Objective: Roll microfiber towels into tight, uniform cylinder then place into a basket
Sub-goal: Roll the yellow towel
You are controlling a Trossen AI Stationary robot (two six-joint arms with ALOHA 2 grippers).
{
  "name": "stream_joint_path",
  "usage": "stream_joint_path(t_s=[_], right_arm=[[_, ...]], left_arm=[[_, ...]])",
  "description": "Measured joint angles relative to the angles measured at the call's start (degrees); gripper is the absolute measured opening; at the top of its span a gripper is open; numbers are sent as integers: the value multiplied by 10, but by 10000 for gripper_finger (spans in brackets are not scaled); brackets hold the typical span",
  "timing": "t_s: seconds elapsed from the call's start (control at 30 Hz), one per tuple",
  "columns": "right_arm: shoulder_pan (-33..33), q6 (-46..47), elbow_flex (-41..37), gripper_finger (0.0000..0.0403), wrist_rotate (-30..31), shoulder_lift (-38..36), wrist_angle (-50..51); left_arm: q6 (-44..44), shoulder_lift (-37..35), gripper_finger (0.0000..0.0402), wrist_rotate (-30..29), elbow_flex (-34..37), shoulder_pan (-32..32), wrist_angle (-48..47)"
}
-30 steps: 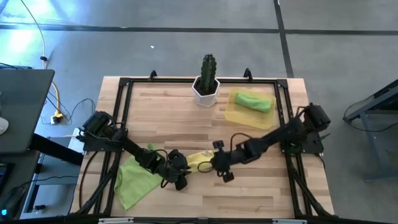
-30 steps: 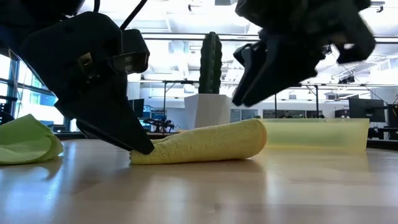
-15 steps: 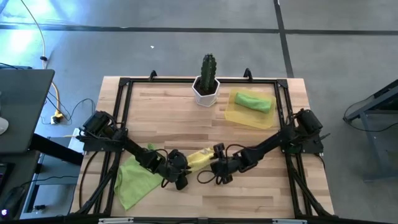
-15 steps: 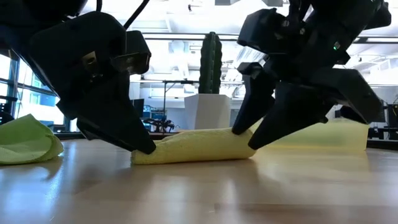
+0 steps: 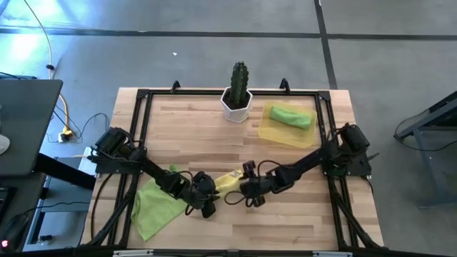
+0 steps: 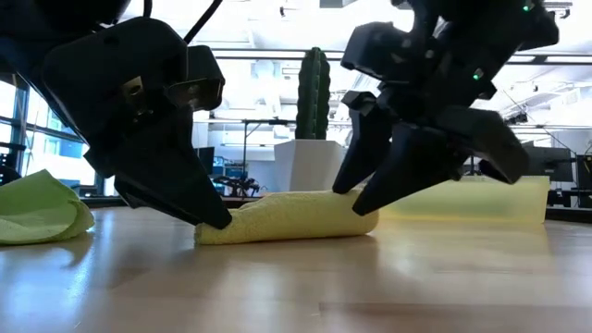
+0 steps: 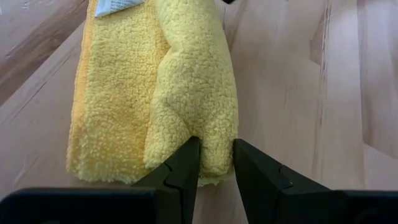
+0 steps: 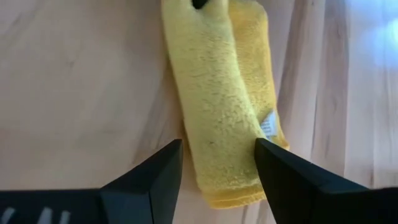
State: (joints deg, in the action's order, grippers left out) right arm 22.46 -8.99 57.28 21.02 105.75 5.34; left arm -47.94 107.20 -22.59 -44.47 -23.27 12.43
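Next, my right gripper should pinch one end and turn it while my left gripper turns the other end to roll the towel up further, as there is still a flap lying flat beside the yellow towel's roll.
The yellow microfiber towel, a loose roll with a flat flap beside it, lies on the table near the front middle. My left gripper is shut on its left end. My right gripper stands open over the roll's right end, one finger on each side. A lime-green towel lies crumpled at the front left. Another green towel, rolled, lies in the basket at the back right. My left gripper pinches the thick rolled part of the yellow towel at its left end between both fingers, several layers. The fingers slant down from the table's left, along the roll. The roll lies flat on the table. My right gripper's fingers flank the roll's right end; I cannot tell whether they touch it.
A cactus in a white pot stands at the back middle, left of the basket. A black frame runs along the table's edges. Bare wood lies in front of the right gripper.
My right gripper has come down and a little toward the table's left, onto the yellow roll's right end. It has rolled its wrist and opened, so its fingers now straddle that end. The roll stays on the table in my left gripper's hold.
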Motion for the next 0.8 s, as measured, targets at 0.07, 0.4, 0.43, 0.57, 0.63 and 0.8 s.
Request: stream_joint_path(t_s=[0.07, 0.4, 0.43, 0.57, 0.63, 0.8], right_arm=[[-7, 12, 0, 193, -4, 0, 0], [-22, 41, 2, 192, -48, 35, -6], [-22, 45, 3, 192, -46, 37, -6], [-24, 82, 3, 180, -48, 41, 3], [-27, 99, 3, 162, -52, 41, 10], [-40, 122, 3, 88, -72, 42, 16]], left_arm=[[0, 0, 92, 0, 0, 0, 2], [0, 0, 92, 0, 1, 0, 20], [-1, 0, 92, 0, 1, 0, 24], [0, -6, 92, 7, 2, 0, 43], [0, -16, 92, 10, 3, 0, 43], [-5, -43, 92, 41, 2, 0, 47]])
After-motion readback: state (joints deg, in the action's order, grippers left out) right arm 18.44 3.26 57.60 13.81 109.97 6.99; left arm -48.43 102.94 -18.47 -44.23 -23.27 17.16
